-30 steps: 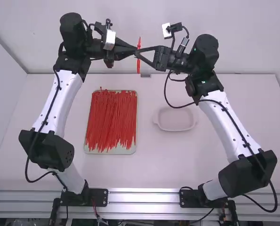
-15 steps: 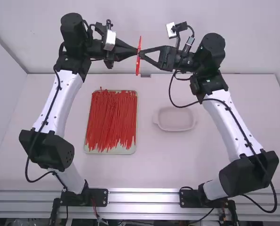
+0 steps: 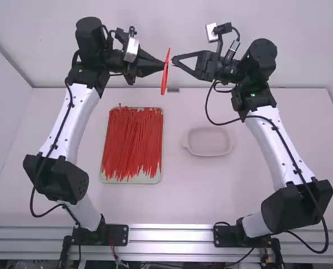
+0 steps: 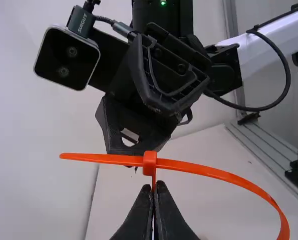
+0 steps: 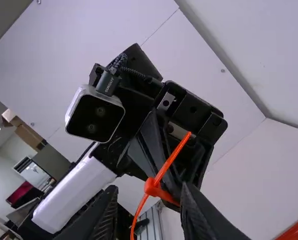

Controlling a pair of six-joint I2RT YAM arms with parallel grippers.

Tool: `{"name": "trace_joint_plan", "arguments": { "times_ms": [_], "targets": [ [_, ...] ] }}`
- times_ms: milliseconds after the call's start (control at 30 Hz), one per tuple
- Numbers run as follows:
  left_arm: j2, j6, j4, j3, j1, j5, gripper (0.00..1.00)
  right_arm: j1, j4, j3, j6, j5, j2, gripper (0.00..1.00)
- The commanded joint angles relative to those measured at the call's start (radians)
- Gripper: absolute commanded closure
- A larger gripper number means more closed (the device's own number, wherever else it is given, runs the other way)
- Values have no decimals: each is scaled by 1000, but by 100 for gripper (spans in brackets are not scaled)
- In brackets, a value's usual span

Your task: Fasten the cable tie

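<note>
My gripper will shrink the red cable tie's loop to a small ring when it pulls the tail, because the short tail sticks straight through the cable tie's head.
A red cable tie hangs in the air above the table's far edge, bent into a loop with its tail pushed through its head. My left gripper is shut on the tie just below the head, and its closed fingers meet under it. My right gripper stands a short way to the right of the tie, apart from it, with its fingers spread open. In the right wrist view the tie shows between those fingers, farther off, against the left gripper.
A flat tray with a great many loose red cable ties lies left of the table's middle. A small white dish sits to its right. Both arms are raised high over the back of the table.
My right gripper has let go of the tie and drawn back to the right. The left gripper, still holding the tie, has shifted slightly right.
</note>
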Motion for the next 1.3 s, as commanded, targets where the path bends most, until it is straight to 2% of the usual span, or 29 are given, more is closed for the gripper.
{"name": "trace_joint_plan", "arguments": {
  "times_ms": [0, 267, 333, 467, 600, 633, 1033, 1267],
  "targets": [
    [-10, 10, -1, 27, -26, 25, 98, 9, 3, 3, 6, 11, -2, 64],
    [-10, 10, 8, 27, -48, 11, 98, 22, 1, 3, 6, 45, -2, 66],
    [-10, 10, 8, 27, -49, 11, 98, 13, 0, 3, 6, 44, -2, 71],
    [-10, 10, 7, 27, -38, 10, 98, 14, 1, 3, 6, 48, -2, 95],
    [-10, 10, 8, 27, -38, 10, 98, 12, 0, 3, 6, 48, -2, 97],
    [-10, 10, 8, 27, -35, 10, 98, 13, 0, 3, 6, 48, -2, 100],
    [-10, 10, -1, 24, -29, 11, 98, 19, 7, 3, 6, 48, -2, 100],
    [-10, 10, 7, -28, -39, 11, 98, 19, 9, 3, 6, 55, -2, 100]
  ]
}}
